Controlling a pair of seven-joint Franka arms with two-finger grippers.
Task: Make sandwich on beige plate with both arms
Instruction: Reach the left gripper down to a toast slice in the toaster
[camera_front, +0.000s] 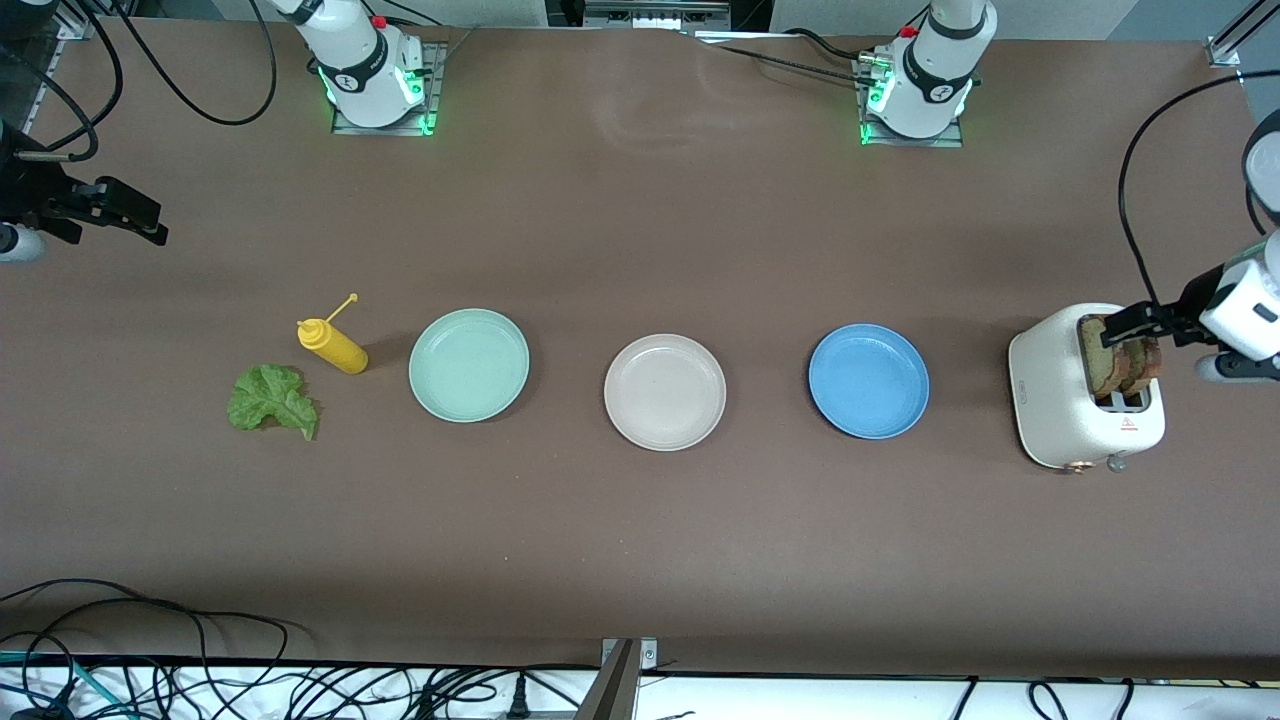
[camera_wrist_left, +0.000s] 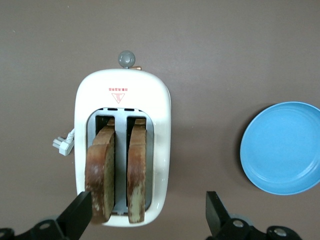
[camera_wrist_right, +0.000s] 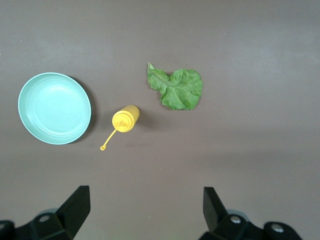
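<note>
I expect the bread slice nearer the blue plate (camera_front: 1098, 358) will slide out alone when I lift, leaving its neighbour standing, because a grey strip (camera_wrist_left: 121, 167) separates the toaster's slots.
Two speckled brown bread slices (camera_wrist_left: 102, 175) (camera_front: 1125, 365) stand upright in the slots of a white toaster (camera_wrist_left: 162, 125) at the left arm's end of the table. My left gripper (camera_wrist_left: 147, 205) (camera_front: 1135, 325) hovers open over the toaster, holding nothing; one finger is beside the outer slice and the other is off the toaster's side. The beige plate (camera_front: 665, 391) sits bare mid-table. A green lettuce leaf (camera_front: 272, 398) (camera_wrist_right: 177, 89) lies flat toward the right arm's end. My right gripper (camera_wrist_right: 145, 197) (camera_front: 140, 220) is open and holds nothing, high over bare table at that end.
A yellow squeeze bottle (camera_front: 335, 345) (camera_wrist_right: 125, 119) stands upright beside the lettuce. A mint-green plate (camera_front: 468, 364) (camera_wrist_right: 54, 108) and a blue plate (camera_front: 868, 380) (camera_wrist_left: 282, 147) flank the beige one. Cables run along the table's edges.
</note>
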